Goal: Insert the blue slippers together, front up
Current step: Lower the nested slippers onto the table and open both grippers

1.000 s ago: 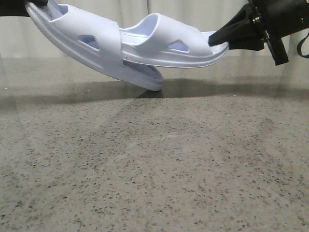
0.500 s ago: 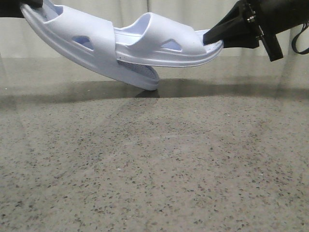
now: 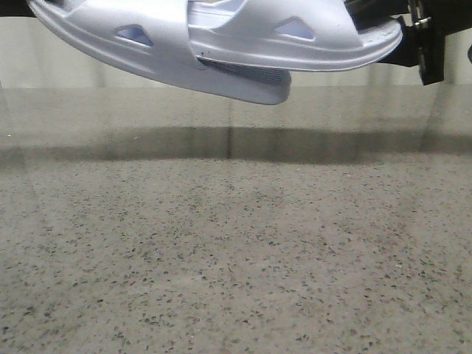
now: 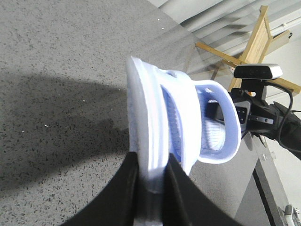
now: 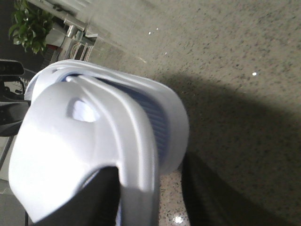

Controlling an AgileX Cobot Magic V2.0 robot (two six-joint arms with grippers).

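Observation:
The upper slipper's heel is under the lower slipper's strap [image 3: 164, 33], so the upper slipper will stay jammed with its toe [image 3: 332, 53] up when the robot lowers the blue slippers.
Two pale lavender-blue slippers are nested and held high over the table in the front view. The left slipper [image 3: 133, 40] slopes down to the right. The right slipper [image 3: 310, 33] has its heel pushed under the left one's strap. My left gripper [image 3: 13, 6] is shut on the left slipper's toe edge [image 4: 146, 117], both fingers [image 4: 127, 188] pressed on the sole. My right gripper [image 3: 391, 29] is round the right slipper's toe [image 5: 94, 141]. One finger touches it. The other finger [image 5: 207, 197] stands apart, with table showing in the gap.
The speckled stone table [image 3: 236, 258] lies well below the slippers, with their shadow across its far part. A wooden stand [image 4: 256, 37] and a camera [image 4: 257, 71] are beyond the table edge. A potted plant [image 5: 30, 26] stands off to one side.
Both slippers have risen and shifted right, closer to the camera. The left slipper's heel, near the table before, is now well above it. Both arms moved with them.

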